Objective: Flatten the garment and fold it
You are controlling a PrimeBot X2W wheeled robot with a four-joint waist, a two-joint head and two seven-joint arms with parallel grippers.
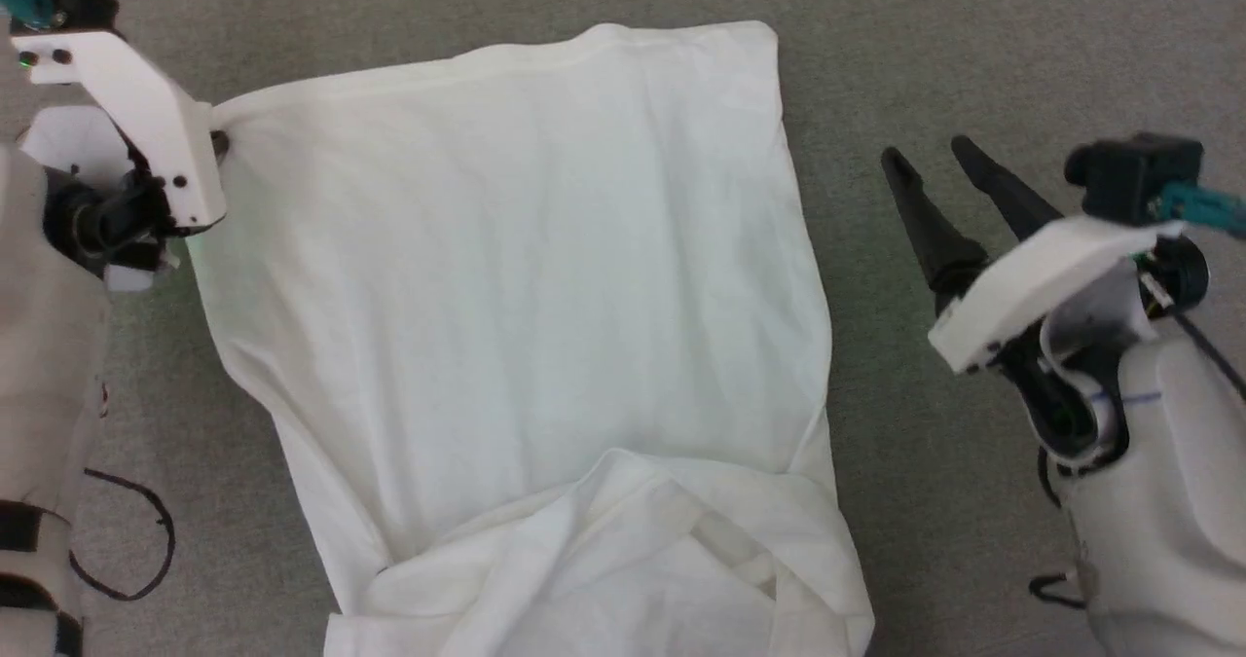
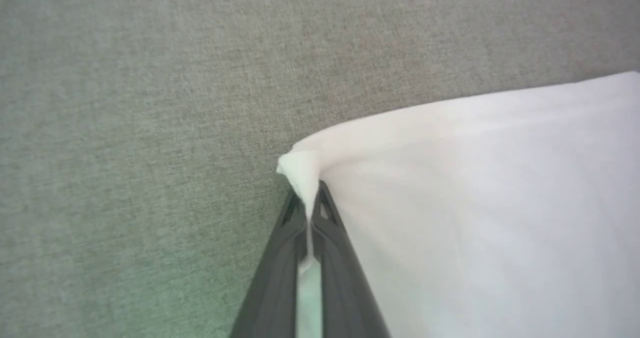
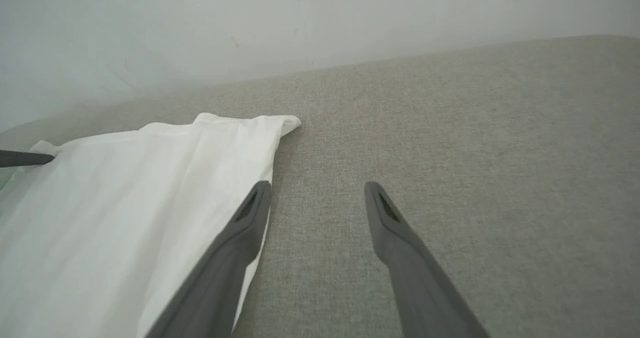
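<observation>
My gripper is to fold the white garment [image 1: 514, 260], and I expect it to bend over softly with crooked layers, as its near end [image 1: 619, 558] is bunched in loose folds.
The white garment [image 1: 526, 287] lies spread on the grey cloth surface, its body smooth and its near end bunched in folds at the bottom of the head view. My left gripper [image 1: 218, 141] is at its far left corner, shut on that corner. In the left wrist view the corner of the garment [image 2: 480, 208] sticks up pinched between the two dark fingers of the left gripper [image 2: 311, 203]. My right gripper [image 1: 925, 156] is open, hovering right of the cloth with nothing between its fingers. In the right wrist view the right gripper [image 3: 317, 190] points past the garment [image 3: 125, 213] edge.
The grey fabric surface [image 1: 973, 44] surrounds the cloth. A pale wall [image 3: 250, 22] rises behind the far edge. A loose black cable [image 1: 136, 540] loops at the lower left by my left arm.
</observation>
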